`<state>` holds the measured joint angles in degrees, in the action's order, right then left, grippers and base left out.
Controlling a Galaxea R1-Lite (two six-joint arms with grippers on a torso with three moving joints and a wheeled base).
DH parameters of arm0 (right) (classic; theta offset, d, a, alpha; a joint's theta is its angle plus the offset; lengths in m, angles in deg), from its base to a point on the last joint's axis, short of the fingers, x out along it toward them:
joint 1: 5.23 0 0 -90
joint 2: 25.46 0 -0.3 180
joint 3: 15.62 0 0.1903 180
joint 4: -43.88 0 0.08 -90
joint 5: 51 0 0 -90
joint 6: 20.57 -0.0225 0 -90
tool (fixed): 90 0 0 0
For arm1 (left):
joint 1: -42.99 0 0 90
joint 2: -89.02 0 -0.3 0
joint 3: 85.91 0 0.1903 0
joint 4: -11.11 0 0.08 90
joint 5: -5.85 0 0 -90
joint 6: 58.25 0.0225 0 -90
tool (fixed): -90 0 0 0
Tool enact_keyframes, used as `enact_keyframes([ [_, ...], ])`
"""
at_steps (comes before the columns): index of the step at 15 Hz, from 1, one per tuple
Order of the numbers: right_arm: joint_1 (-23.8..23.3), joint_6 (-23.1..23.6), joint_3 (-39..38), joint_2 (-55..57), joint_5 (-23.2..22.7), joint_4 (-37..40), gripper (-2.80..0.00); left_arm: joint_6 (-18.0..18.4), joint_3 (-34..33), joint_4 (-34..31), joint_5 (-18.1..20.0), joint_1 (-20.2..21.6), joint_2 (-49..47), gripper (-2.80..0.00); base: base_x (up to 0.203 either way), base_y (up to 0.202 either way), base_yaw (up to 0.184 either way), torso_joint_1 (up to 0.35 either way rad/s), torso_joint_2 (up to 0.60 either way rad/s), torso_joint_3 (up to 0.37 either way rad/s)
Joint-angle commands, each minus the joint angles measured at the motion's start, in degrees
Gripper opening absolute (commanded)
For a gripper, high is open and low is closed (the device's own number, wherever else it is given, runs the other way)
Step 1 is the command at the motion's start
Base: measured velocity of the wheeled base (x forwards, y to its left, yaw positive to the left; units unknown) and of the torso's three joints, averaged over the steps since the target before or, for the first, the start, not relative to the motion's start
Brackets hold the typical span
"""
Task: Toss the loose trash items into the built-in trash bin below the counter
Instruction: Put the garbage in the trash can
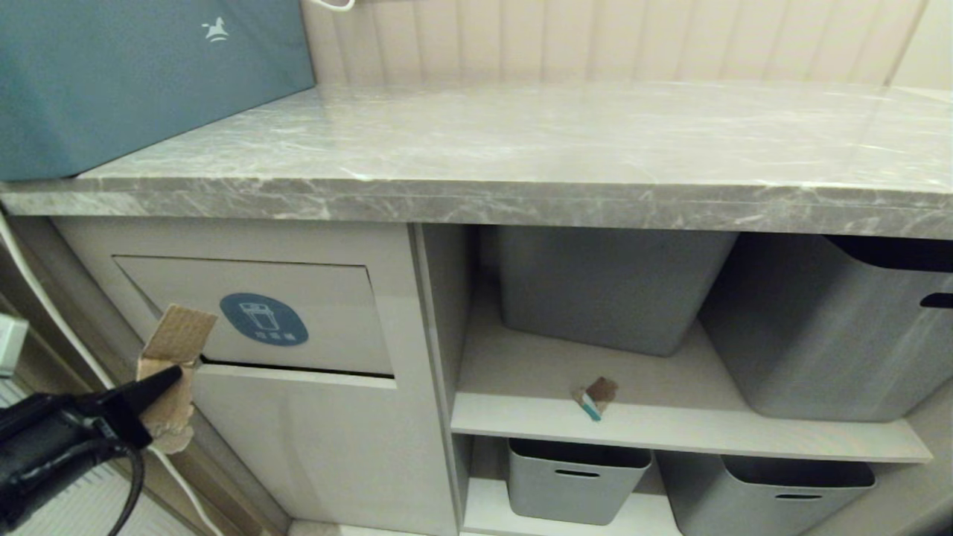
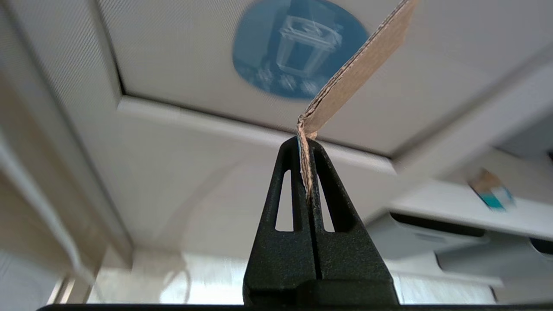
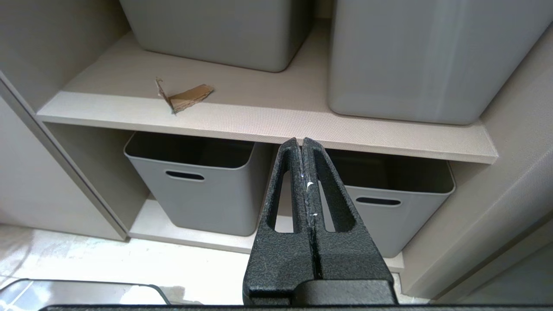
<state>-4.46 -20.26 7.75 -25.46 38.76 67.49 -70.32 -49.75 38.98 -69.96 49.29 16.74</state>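
Observation:
I should now push in with my left gripper and let go inside the trash bin's opening, because the cardboard scrap (image 1: 179, 336) is ahead of my fingers, level with the swing flap's lower edge (image 1: 295, 365).
My left gripper (image 1: 173, 376) is at the lower left, shut on a bent brown cardboard scrap (image 1: 177, 336) that stands up past its fingertips. It is held just left of the built-in trash bin's swing flap (image 1: 313, 290), level with the flap's lower edge. In the left wrist view the left gripper (image 2: 305, 143) pinches the scrap (image 2: 360, 67) below the blue bin sticker (image 2: 298, 47). A tiny scrap with a teal edge (image 1: 595, 397) (image 3: 186, 96) lies on the middle shelf. My right gripper (image 3: 301, 144) is shut on nothing, low before the shelves. The grey marble counter (image 1: 521, 141) runs above.
Two grey tubs (image 1: 610, 286) (image 1: 841, 327) stand on the middle shelf (image 1: 670, 432), and two more (image 1: 573, 480) (image 1: 767, 495) stand below. A teal box (image 1: 134, 74) sits on the counter's left end. A white cable (image 1: 45, 305) hangs at the far left.

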Motion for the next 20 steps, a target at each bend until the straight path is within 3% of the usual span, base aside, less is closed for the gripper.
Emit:
enact_keyframes([
  [1, 0.02, 0.05, 0.0, -0.09, -0.02, 0.02, -2.8, -0.4, -2.89, 15.93, 0.12, -0.06, -14.77, -2.8, 0.0, 0.0, 0.0, 0.0, 0.0, 0.0],
  [4, 0.02, 0.05, 0.0, -0.09, -0.02, 0.02, -2.8, -1.51, -3.81, 24.65, 0.35, -0.12, -24.6, -2.8, 0.0, 0.0, 0.0, 0.0, 0.0, 0.0],
  [6, 0.02, 0.05, 0.0, -0.09, -0.02, 0.02, -2.8, -1.74, -0.79, 27.61, 0.85, -0.11, -29.77, -2.8, 0.0, 0.0, 0.0, 0.0, 0.0, 0.0],
  [10, 0.02, 0.05, 0.0, -0.09, -0.02, 0.02, -2.8, -2.4, 8.66, 28.37, 1.02, -0.21, -38.02, -2.8, 0.0, 0.0, 0.0, 0.0, 0.0, 0.0],
  [17, 0.02, 0.05, 0.0, -0.15, -0.02, 0.02, -2.8, -2.61, 16.22, 28.31, 1.09, -1.03, -43.74, -2.8, 0.0, 0.0, 0.0, 0.0, 0.0, 0.0],
  [18, 0.02, 0.05, 0.0, -0.09, -0.02, 0.02, -2.8, -2.69, 16.46, 28.31, 1.1, -1.56, -43.82, 0.0, 0.0, 0.0, 0.0, 0.0, 0.0, 0.0],
  [20, 0.02, 0.05, 0.0, -0.09, -0.02, 0.02, -2.8, -3.14, 17.09, 28.31, 1.1, -2.26, -44.36, 0.0, 0.0, 0.0, 0.0, 0.0, 0.0, 0.0],
])
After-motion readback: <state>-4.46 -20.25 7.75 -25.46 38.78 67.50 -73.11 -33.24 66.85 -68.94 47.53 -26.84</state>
